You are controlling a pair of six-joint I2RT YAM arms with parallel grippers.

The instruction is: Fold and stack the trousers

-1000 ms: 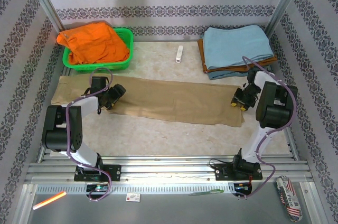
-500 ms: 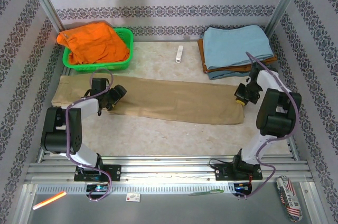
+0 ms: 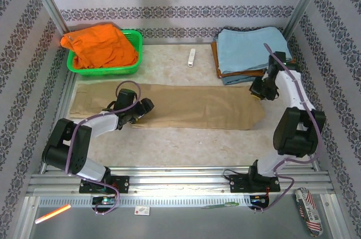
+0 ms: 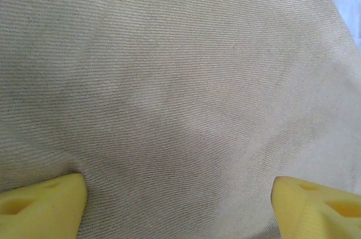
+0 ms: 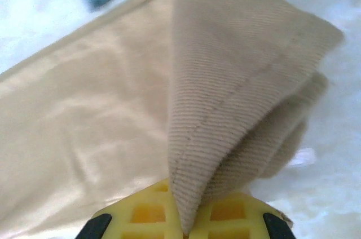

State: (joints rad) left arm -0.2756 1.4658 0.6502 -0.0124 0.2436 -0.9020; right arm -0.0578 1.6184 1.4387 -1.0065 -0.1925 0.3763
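Note:
The hem is held in the shut fingers of my right gripper, with the legs flat ahead. My right gripper should go toward the waist end next and let go past the trousers' middle.
The khaki-tan trousers lie flat in a long strip across the middle of the table, waist end at the left. My left gripper rests low over the left part of them. In the left wrist view its yellow fingertips stand wide apart, open, with smooth tan cloth spread between them. At the right end my right gripper is shut on a lifted fold of the trousers' hem, which rises out of the yellow pads.
A green basket holding a bright orange garment stands at the back left. A stack of folded light-blue and brown cloth sits at the back right, just behind the right gripper. A small white object lies between them.
The trousers have slid to the right. My right gripper has moved farther back with the hem in it. My left gripper has shifted right along the cloth.

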